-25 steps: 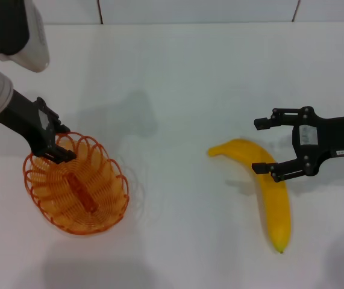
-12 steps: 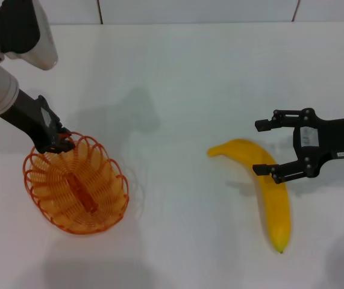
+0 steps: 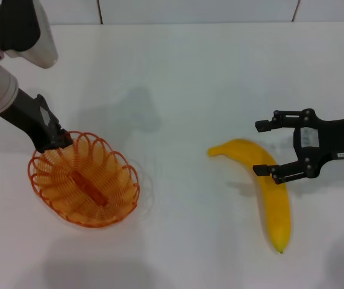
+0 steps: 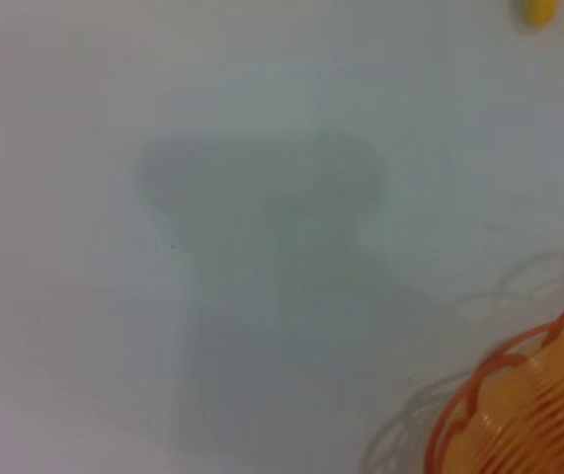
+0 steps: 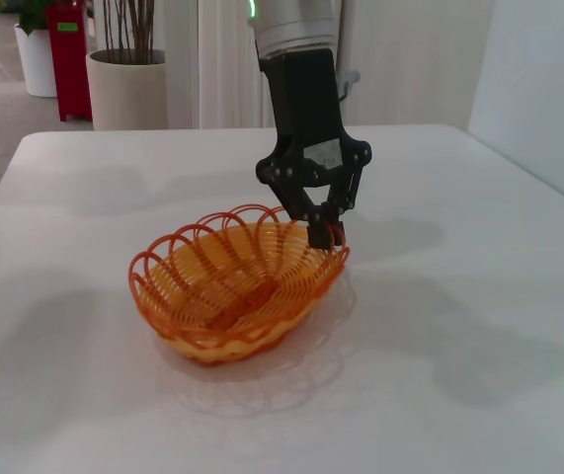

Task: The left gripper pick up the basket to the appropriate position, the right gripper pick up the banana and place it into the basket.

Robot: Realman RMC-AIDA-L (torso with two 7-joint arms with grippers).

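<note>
The basket [image 3: 86, 180] sits crooked and a long way from the banana, so the robot's left gripper should take it to the open space [image 3: 158, 183] near the banana, make it straight and put it down.
The orange wire basket [image 3: 84, 180] sits at the table's left. My left gripper [image 3: 60, 139] is shut on its far-left rim, and that end looks slightly raised. The right wrist view shows the basket [image 5: 237, 286] with the left gripper [image 5: 323, 235] pinching a rim loop. A part of the basket [image 4: 528, 415] shows in the left wrist view. The yellow banana [image 3: 268, 192] lies on the table at the right. My right gripper [image 3: 258, 147] is open, one finger above the banana's upper curved part and the other beyond it. The banana's end [image 4: 537, 10] shows in the left wrist view.
The white table [image 3: 178, 78] stretches between the basket and the banana, with a wall behind it. In the right wrist view, plant pots [image 5: 128, 94] stand on the floor beyond the table's far edge.
The basket has shifted a little to the right and tilted, carried by my left gripper on its rim. The right gripper and the banana have not moved.
</note>
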